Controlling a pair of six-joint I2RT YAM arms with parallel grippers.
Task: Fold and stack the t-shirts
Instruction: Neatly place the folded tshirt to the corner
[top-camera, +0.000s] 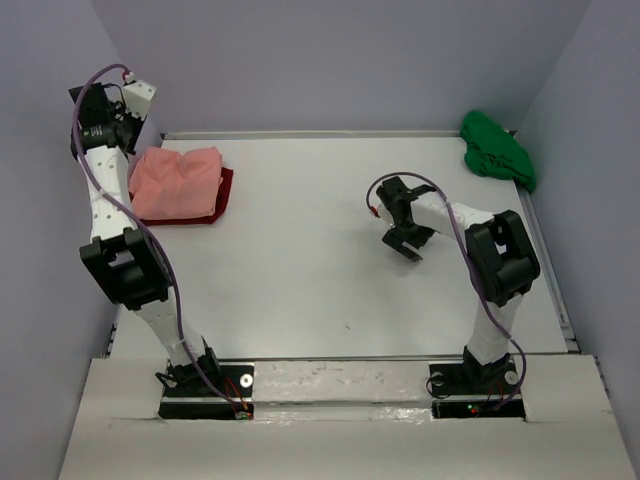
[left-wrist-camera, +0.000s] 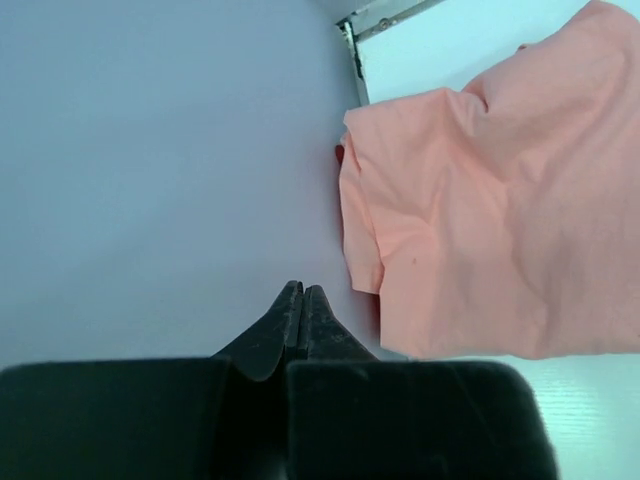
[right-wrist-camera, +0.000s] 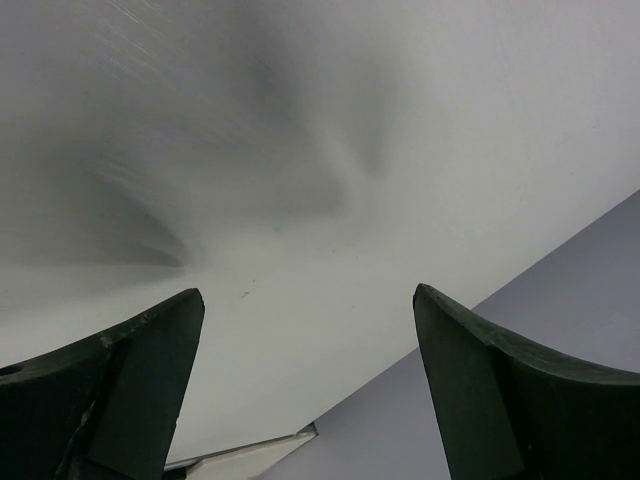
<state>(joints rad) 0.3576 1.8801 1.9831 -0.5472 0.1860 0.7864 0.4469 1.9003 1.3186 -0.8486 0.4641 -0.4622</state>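
Note:
My left gripper is shut and past the stack by the wall (left-wrist-camera: 285, 205), so I should move it back over the salmon-pink t-shirt and push its rumpled back corner (left-wrist-camera: 395, 135) down.
The salmon-pink t-shirt (top-camera: 176, 182) lies folded at the back left of the table, on top of the deep red t-shirt (top-camera: 224, 192), whose edge shows along its right and front. The pink shirt fills the right of the left wrist view (left-wrist-camera: 480, 220), with a sliver of red (left-wrist-camera: 340, 154) at its edge. The bright green t-shirt (top-camera: 497, 147) lies crumpled in the back right corner. My left gripper (top-camera: 116, 126) is raised by the left wall, just left of the stack, shut and empty (left-wrist-camera: 302, 291). My right gripper (top-camera: 405, 245) hovers over the table's middle right, open and empty (right-wrist-camera: 305, 295).
Lavender walls (top-camera: 40, 200) close in the white table (top-camera: 320, 260) on the left, back and right. A metal rim (top-camera: 300, 133) runs along the table's back edge. The left gripper is close to the left wall (left-wrist-camera: 150, 180).

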